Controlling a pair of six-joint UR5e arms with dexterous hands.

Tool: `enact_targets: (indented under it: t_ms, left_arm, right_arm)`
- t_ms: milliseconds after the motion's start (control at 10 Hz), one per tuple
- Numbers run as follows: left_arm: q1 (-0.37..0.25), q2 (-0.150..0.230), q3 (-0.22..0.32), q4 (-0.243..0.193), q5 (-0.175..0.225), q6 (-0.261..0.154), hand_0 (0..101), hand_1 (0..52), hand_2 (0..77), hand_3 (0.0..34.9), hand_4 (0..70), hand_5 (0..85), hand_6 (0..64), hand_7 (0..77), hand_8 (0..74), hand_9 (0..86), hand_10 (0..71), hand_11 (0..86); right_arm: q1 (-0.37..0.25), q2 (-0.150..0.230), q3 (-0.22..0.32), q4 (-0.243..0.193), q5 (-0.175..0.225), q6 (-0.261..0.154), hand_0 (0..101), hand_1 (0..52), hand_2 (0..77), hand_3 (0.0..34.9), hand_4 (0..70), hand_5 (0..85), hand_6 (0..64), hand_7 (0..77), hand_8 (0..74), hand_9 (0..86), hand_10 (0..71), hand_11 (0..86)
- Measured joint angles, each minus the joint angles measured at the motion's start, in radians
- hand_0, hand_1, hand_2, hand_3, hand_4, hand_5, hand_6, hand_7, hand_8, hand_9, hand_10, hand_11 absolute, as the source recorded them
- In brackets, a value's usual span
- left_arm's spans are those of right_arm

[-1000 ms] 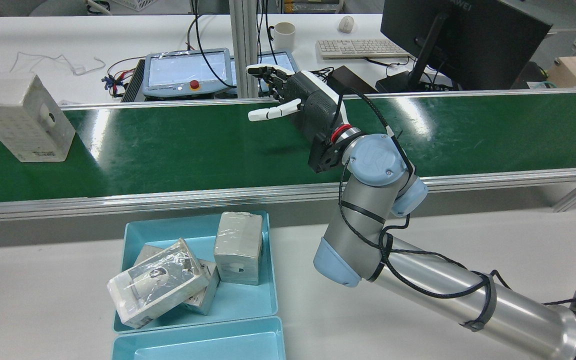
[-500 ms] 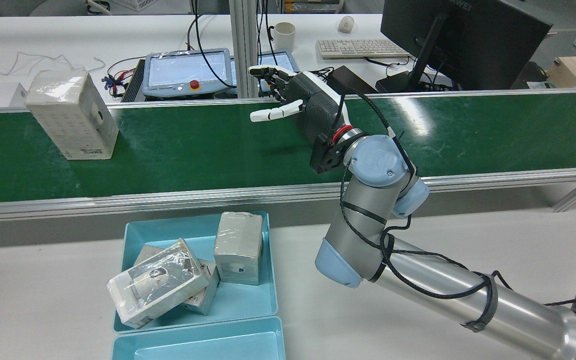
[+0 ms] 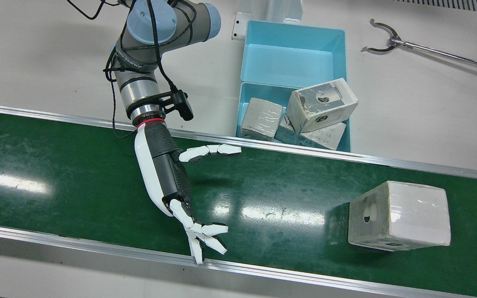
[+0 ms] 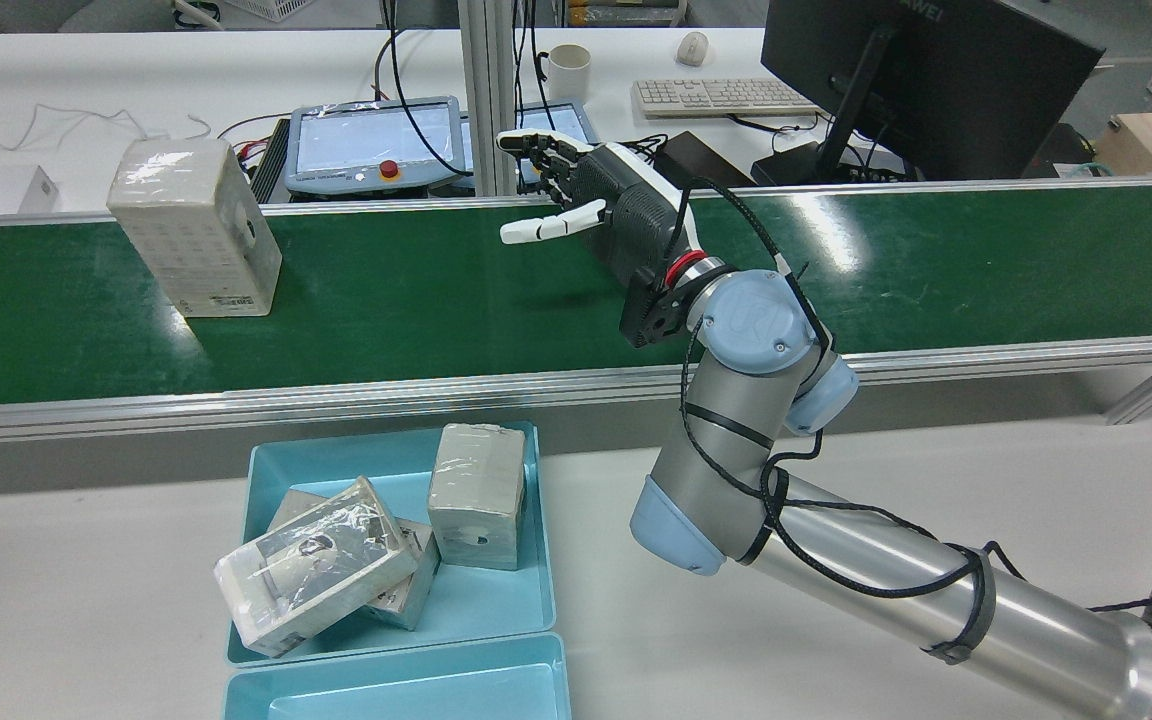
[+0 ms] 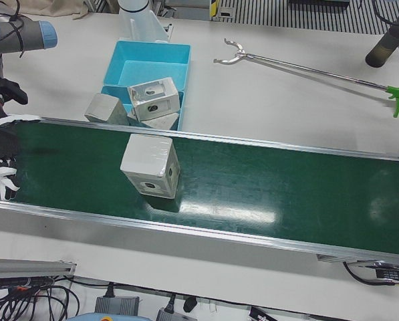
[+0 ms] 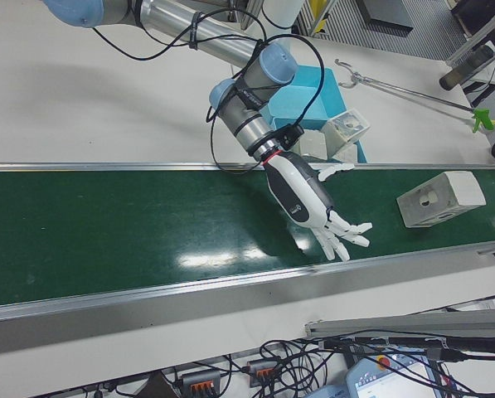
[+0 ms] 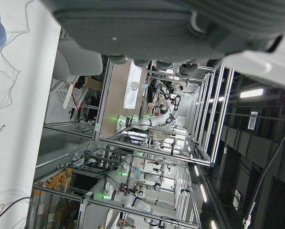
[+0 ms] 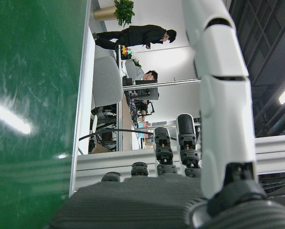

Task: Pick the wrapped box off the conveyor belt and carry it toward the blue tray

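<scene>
My gripper will let go of the wrapped box [image 3: 399, 216] at the boxes in the blue tray [image 3: 322, 106]. They lie heaped and tilted, so the wrapped box will tip over onto them.
The wrapped white box [image 4: 196, 228] stands on the green conveyor belt [image 4: 416, 300], to the left of my right hand in the rear view. It also shows in the front view [image 3: 400, 215], the left-front view [image 5: 150, 166] and the right-front view [image 6: 440, 198]. My right hand [image 4: 606, 210] hovers over the belt, open and empty, fingers spread toward the box with a wide gap between them [image 3: 168, 178] [image 6: 309, 203]. The blue tray [image 4: 541, 540] sits on the table in front of the belt. My left hand [image 7: 156, 24] shows only as a grey palm.
The blue tray [image 3: 243, 99] holds three wrapped boxes; a second, empty blue tray [image 3: 288, 62] adjoins it. A long reach tool [image 3: 387, 39] lies on the table. Teach pendants [image 4: 376, 145], a keyboard [image 4: 716, 97] and a monitor [image 4: 916, 80] stand behind the belt.
The wrapped box has travelled along the belt toward my right hand, from the rear view's far left edge rightward. My right hand has stayed nearly still and open.
</scene>
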Motion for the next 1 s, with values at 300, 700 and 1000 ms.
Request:
enact_targets:
  t_ms: [300,700,1000]
  left_arm:
    - [0.0,0.0,0.0,0.0,0.0,0.0,0,0.0,0.5,0.0,0.0,1.1,0.5,0.0,0.5,0.0,0.5,0.5]
    - [0.0,0.0,0.0,0.0,0.0,0.0,0,0.0,0.5,0.0,0.0,1.1,0.5,0.0,0.5,0.0,0.5,0.5]
    - [0.0,0.0,0.0,0.0,0.0,0.0,0,0.0,0.5,0.0,0.0,1.1,0.5,0.0,0.5,0.5,0.5,0.5]
  right_arm:
    - [-0.002,0.0,-0.003,0.0,0.002,-0.004,50,17.5,14.7,5.7,12.5,27.8,6.0,8.7,1.1,3.8,0.0,0.5]
    - [-0.004,-0.001,-0.004,-0.001,0.002,-0.006,50,15.8,12.0,4.8,10.9,27.8,6.0,8.2,1.1,3.8,0.0,0.5]
    - [-0.009,0.0,-0.007,-0.001,0.002,-0.008,50,16.4,14.2,4.9,10.9,27.3,6.0,8.2,1.1,3.8,0.0,0.5]
